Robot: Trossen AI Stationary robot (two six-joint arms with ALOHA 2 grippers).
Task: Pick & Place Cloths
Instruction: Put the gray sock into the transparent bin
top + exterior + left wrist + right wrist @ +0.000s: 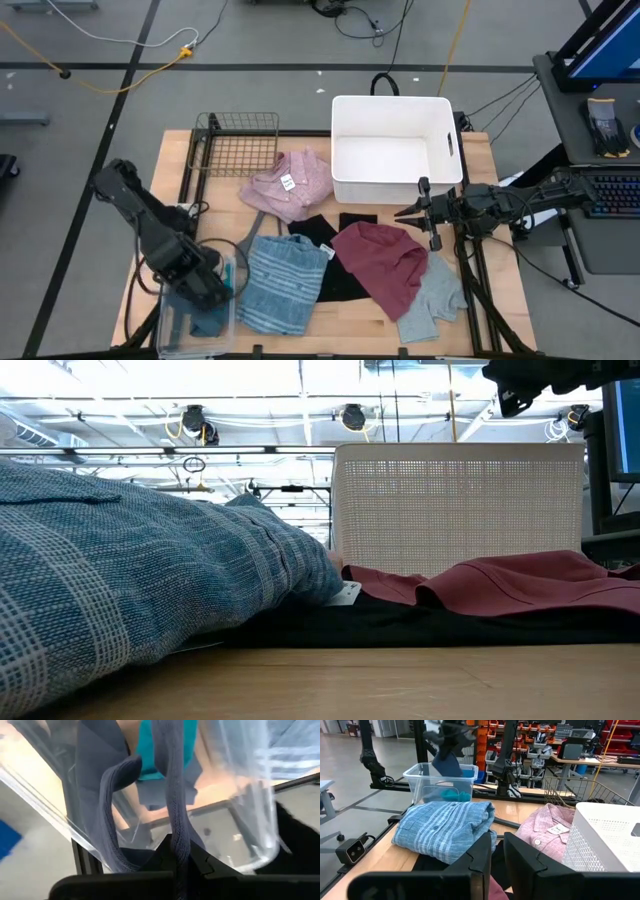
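Note:
My left gripper should now lower the dark blue cloth, because the dark blue cloth's lower end (448,771) is inside the clear plastic bin's rim. It should then let go over the teal cloth (455,795).
My left gripper (212,285) hangs over a clear plastic bin (180,325) at the table's near left corner, shut on a dark blue cloth (447,762). A small teal cloth (167,745) lies on the bin's bottom. On the table lie a pink shirt (295,185), a blue striped cloth (282,285), a black cloth (335,260), a maroon cloth (385,262) and a grey one (435,300). My right gripper (415,210) waits level at the table's right, shut and holding nothing. My left gripper pinches a bunched ridge of the dark blue cloth (176,827) between its two fingers, coming from above and pointing steeply down. The cloth hangs slack below the fingers in long folds. Its lower end (452,772) reaches into the bin's open top, above the teal cloth.
A white perforated basket (392,150) stands at the far right of the table, and a wire basket (238,145) at the far left. Black frame rails run along the table's left and right sides. Bare wood shows along the near edge.

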